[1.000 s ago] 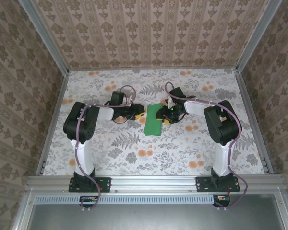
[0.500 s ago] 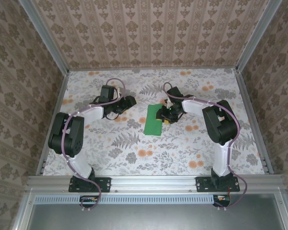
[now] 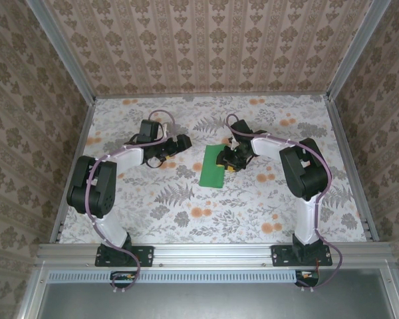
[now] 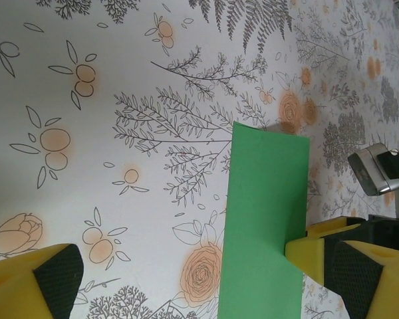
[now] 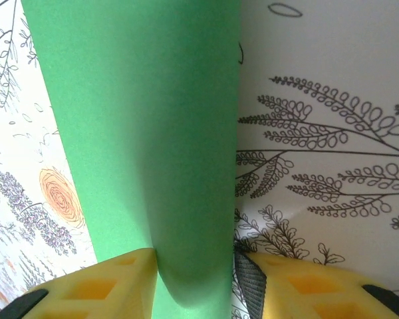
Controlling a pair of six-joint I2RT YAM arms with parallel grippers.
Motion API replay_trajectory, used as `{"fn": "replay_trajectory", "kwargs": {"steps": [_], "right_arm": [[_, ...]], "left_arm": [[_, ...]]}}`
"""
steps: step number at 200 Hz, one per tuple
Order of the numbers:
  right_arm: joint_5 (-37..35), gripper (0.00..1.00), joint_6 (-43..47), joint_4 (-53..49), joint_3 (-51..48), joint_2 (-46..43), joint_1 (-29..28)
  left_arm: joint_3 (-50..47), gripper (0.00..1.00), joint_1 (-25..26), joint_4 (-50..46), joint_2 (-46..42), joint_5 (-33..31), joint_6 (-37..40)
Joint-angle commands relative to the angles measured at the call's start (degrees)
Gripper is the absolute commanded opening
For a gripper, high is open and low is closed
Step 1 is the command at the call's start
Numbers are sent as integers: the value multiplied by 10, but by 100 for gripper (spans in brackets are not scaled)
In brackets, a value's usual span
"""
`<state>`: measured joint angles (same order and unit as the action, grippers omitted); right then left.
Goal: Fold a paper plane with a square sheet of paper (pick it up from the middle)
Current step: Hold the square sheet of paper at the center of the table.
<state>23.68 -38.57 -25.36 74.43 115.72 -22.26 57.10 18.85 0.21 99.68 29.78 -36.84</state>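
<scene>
The paper bulges up [image 5: 191, 269] in the robot's right gripper and the paper's opposite side is free, so the left gripper should keep that side [image 3: 206, 165] in place before the right gripper leaves.
The square sheet of paper [image 3: 213, 169] lies on the table as a bright green narrow rectangle, creased smaller. My right gripper [image 3: 230, 159] is at the middle of its right edge. In the right wrist view the paper [image 5: 139, 133] bulges up between the yellow fingers [image 5: 100, 286], and that gripper [image 5: 196, 282] is shut on it. My left gripper [image 3: 181, 142] hovers a little to the left of the sheet and is apart from it. Seen from the left wrist, the gripper [image 4: 186, 282] is open wide, with the paper [image 4: 266, 219] showing between its fingers [image 4: 339, 266].
The table [image 3: 153, 199] has a floral cover and is boxed in by patterned walls on three sides. A metal rail [image 3: 213, 251] runs along the near edge by the arm bases. Part of the right arm's silver hardware [image 4: 376, 169] shows past the paper.
The left arm has swung back to the left, taking its gripper off the sheet's left edge. The right gripper has stayed on the paper, and the sheet has barely shifted.
</scene>
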Motion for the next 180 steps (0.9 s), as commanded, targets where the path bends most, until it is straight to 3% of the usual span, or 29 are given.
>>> {"fn": "replay_trajectory", "kwargs": {"steps": [1,57,102,180], "right_arm": [[-134,44,15,-77,-29,67,12],[-140,44,17,-82,-25,80,12],[-141,44,10,-83,-23,90,12],[-151,47,-9,-86,-19,105,13]], "left_arm": [[20,100,7,-4,10,8,23],[54,99,36,-24,37,19,31],[75,79,69,-15,71,60,11],[98,67,112,-13,102,67,6]]}}
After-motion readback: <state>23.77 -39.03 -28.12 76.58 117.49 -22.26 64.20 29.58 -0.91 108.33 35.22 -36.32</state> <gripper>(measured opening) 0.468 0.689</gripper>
